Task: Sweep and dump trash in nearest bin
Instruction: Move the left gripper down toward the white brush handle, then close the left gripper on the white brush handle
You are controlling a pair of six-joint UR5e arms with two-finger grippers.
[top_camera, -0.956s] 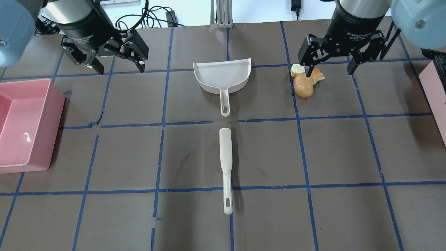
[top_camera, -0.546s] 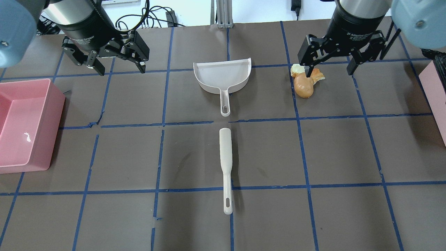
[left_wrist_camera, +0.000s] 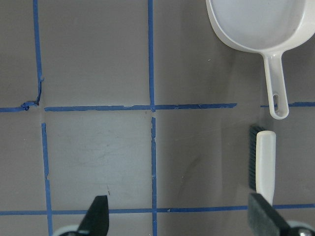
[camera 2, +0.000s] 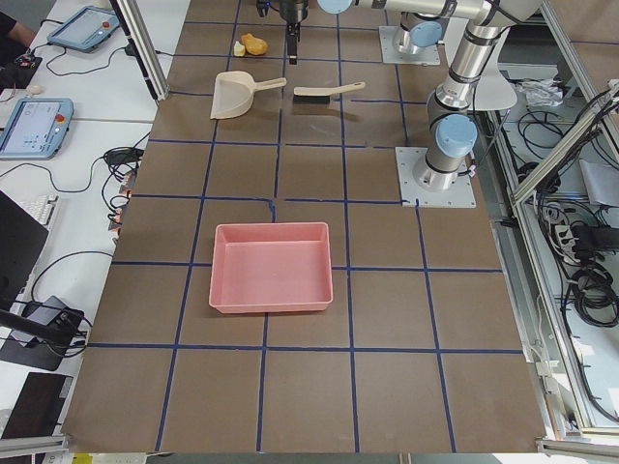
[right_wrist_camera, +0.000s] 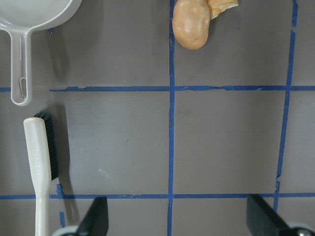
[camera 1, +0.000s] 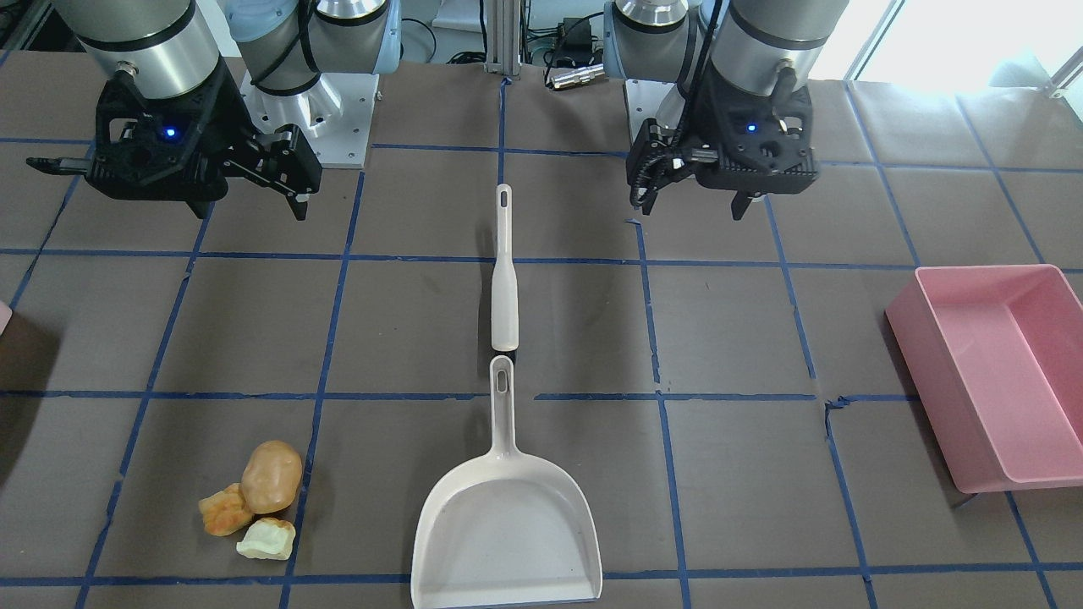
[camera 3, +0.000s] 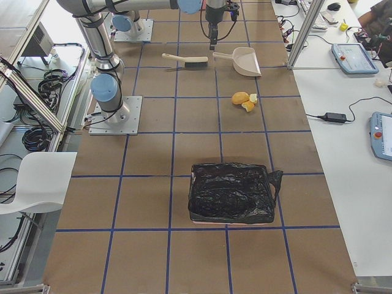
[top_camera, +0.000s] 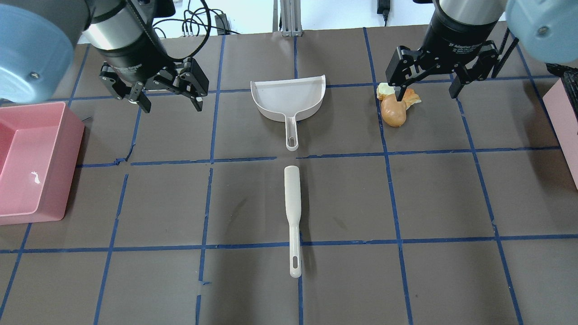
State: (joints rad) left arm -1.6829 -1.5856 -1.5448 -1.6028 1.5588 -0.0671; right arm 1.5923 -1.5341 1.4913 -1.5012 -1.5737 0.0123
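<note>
My left gripper should go on moving to the white brush's thin handle until its open fingers are on both sides of the handle, because the handle lies clear and square to them.
The trash is a tan potato shape (top_camera: 393,113), an orange chunk (top_camera: 412,97) and a pale piece (top_camera: 384,90), clustered on the right half of the table; all three lumps (camera 1: 269,478) also show in the front view. My right gripper (top_camera: 426,95) hangs open high above the table, its fingertips well short of the pile. My left gripper (top_camera: 171,104) is open and empty, left of the white dustpan (top_camera: 289,97). A white brush (top_camera: 292,212) lies in line with the dustpan's handle. The bin (top_camera: 564,117) is a pink sliver at the right edge.
A large pink tray (top_camera: 67,149) sits at the table's left edge. In the exterior right view the bin (camera 3: 231,193) is lined with a black bag. Blue tape lines grid the brown table (top_camera: 451,203). Cables lie beyond the far edge.
My left gripper has moved right and nearer, toward the dustpan. The right gripper, trash, dustpan and brush have not moved.
</note>
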